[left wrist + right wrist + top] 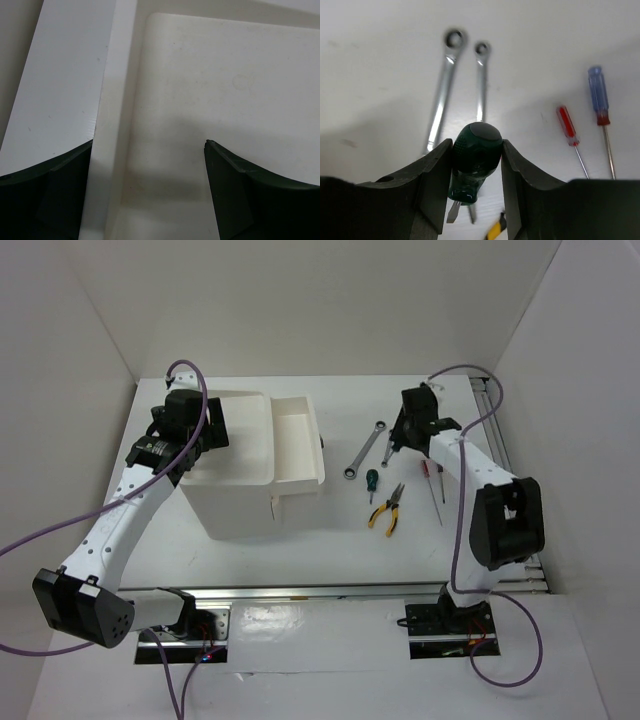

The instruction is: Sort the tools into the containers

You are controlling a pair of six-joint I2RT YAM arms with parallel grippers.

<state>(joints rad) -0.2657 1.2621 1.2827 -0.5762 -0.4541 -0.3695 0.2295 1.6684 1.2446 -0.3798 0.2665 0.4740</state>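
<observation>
The slid-out drawer (pixel 295 445) is open and empty, and the fingers hold the screwdriver by its dark green handle (pixel 476 151), so my right gripper should keep going toward the drawer and let go of the screwdriver inside.
My right gripper (pixel 477 150) is shut on the dark green handle of a screwdriver (pixel 474 155), blade pointing down, near the silver ratchet wrench (pixel 442 95). In the top view this gripper (pixel 398 440) sits just right of the wrench (pixel 366 450) and hides the held screwdriver. A second green-handled screwdriver (pixel 372 483), yellow-handled pliers (pixel 387 510) and two thin screwdrivers (pixel 433 483) lie on the table. The red one (pixel 567 125) and the blue one (pixel 597 95) show in the right wrist view. My left gripper (pixel 195 445) is open and empty over the left rim of the white box (pixel 240 480).
One drawer (pixel 300 440) is slid out to the box's right, with a dark knob (pixel 322 443). The left wrist view shows the box's recessed top tray (pixel 225 80) between the fingers. White walls enclose the table on three sides. A rail (pixel 500 430) runs along the right edge.
</observation>
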